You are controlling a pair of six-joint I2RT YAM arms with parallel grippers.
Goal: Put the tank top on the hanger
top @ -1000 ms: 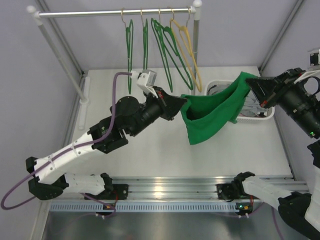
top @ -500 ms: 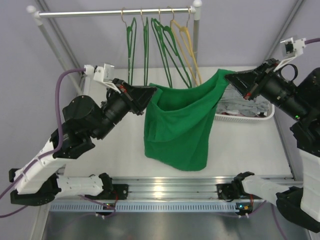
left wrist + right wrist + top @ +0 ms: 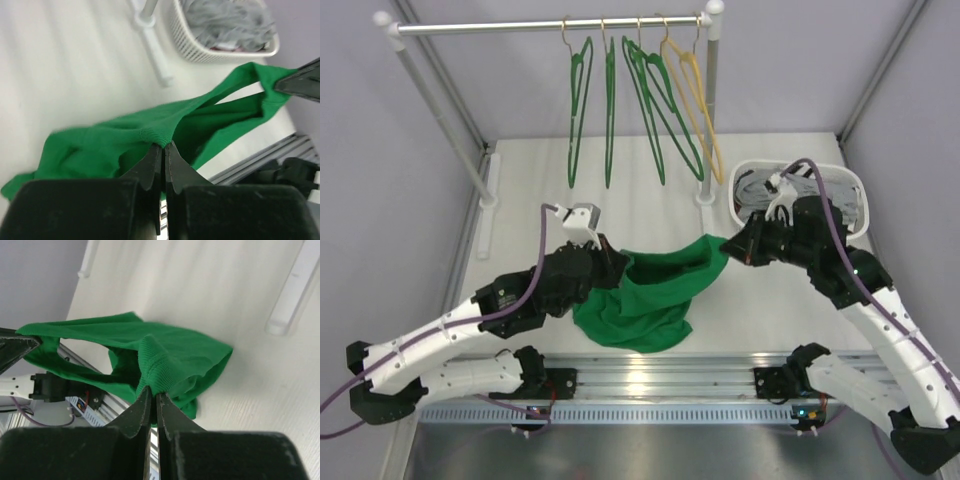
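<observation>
The tank top (image 3: 658,294) is pinched by both grippers, and the hangers are on the rail. I should put the tank top down before my left gripper gets a green hanger (image 3: 579,100).
The bright green tank top (image 3: 645,295) is stretched between my two grippers low over the table, its lower part bunched on the surface near the front rail. My left gripper (image 3: 616,262) is shut on its left edge, seen in the left wrist view (image 3: 163,145) with the fabric (image 3: 120,145) pinched at the fingertips. My right gripper (image 3: 728,246) is shut on its right edge, seen in the right wrist view (image 3: 154,390) with the fabric (image 3: 170,355) at the tips. Several thin green hangers (image 3: 578,100) hang on the rail at the back.
A yellow hanger (image 3: 698,95) hangs rightmost on the metal rail (image 3: 520,27). A white basket (image 3: 860,200) of grey clothes stands at the right, behind my right arm. The rack's white post (image 3: 710,130) and foot stand beside the basket.
Both grippers have come down and closer together with the tank top. It hung spread wide and high before; now it sags low, its lower part on the table.
</observation>
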